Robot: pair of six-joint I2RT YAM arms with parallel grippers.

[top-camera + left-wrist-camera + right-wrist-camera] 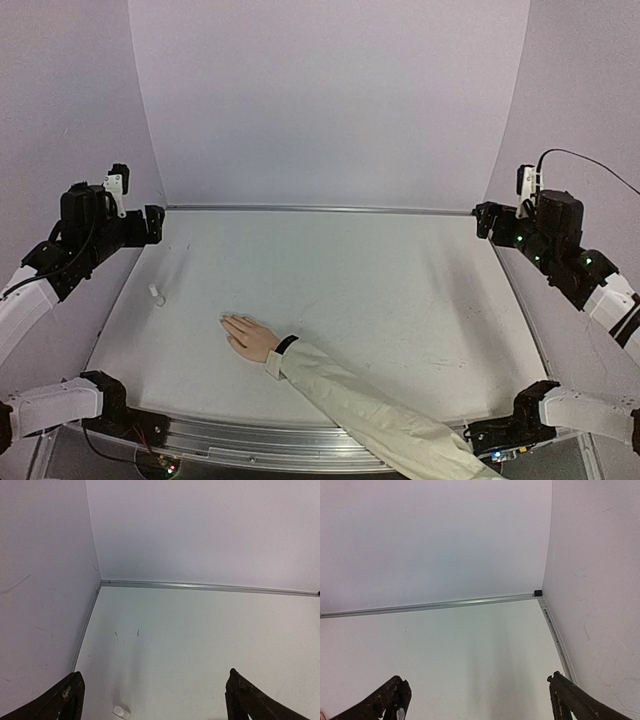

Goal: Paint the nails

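The small white bottle (158,297) sits clear of the hand and its cap points toward my open left gripper, so I should keep going down until the fingers close around the cap (153,289).
A light-skinned hand (248,337) lies flat on the white table, with a black wristband (286,344) and a cream sleeve (370,400). Its nails (224,320) are tiny and pale at the fingertips, which point to the far left. A small white bottle (157,294) lies left of the hand; it also shows at the bottom of the left wrist view (121,711). My left gripper (155,225) (155,695) is open and empty, raised at the far left. My right gripper (485,220) (477,697) is open and empty, raised at the far right.
A metal rail (320,209) runs along the table's back edge under the pale wall, with side rails left (85,627) and right (557,640). The arm bases (110,400) (525,415) sit at the near corners.
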